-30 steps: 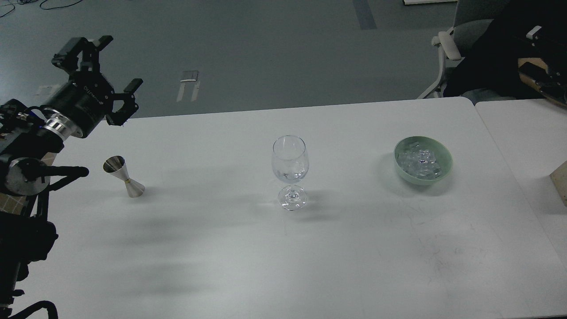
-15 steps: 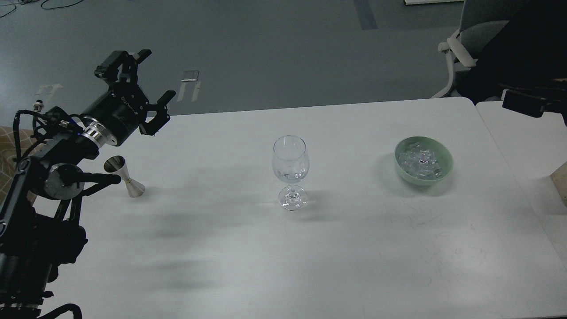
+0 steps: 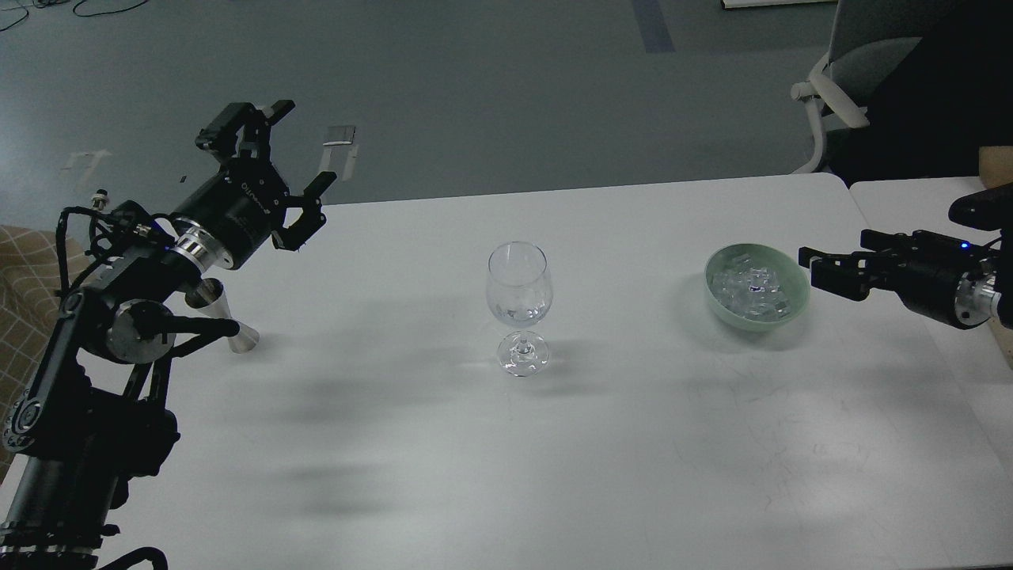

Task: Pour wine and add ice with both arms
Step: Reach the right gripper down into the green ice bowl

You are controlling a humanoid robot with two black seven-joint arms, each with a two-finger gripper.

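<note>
The heap in the pale green bowl has separate, jumbled edges [image 3: 751, 289]. The small clear ice cube [image 3: 762, 279] will come loose on its own when I pick it up.
A clear wine glass [image 3: 518, 289] stands upright at the table's middle; it looks empty. A heap of small clear ice [image 3: 748, 286] cubes fills a pale green bowl [image 3: 752, 323] at the right. A steel jigger [image 3: 242, 338] stands at the left, partly hidden behind my left arm. My left gripper [image 3: 304, 144] is open and empty, raised above the table's far left edge, above and behind the jigger. My right gripper [image 3: 809, 267] is open and empty, low, just right of the bowl's rim.
The white table [image 3: 506, 443] reaches the front edge of the view. A second white table [image 3: 910, 206] joins it at the right. An office chair [image 3: 847, 87] stands behind the far right corner. Grey floor lies beyond.
My left gripper has moved right and slightly down, over the table's far edge, and its arm now covers part of the jigger. My right arm has come in from the right up to the bowl.
</note>
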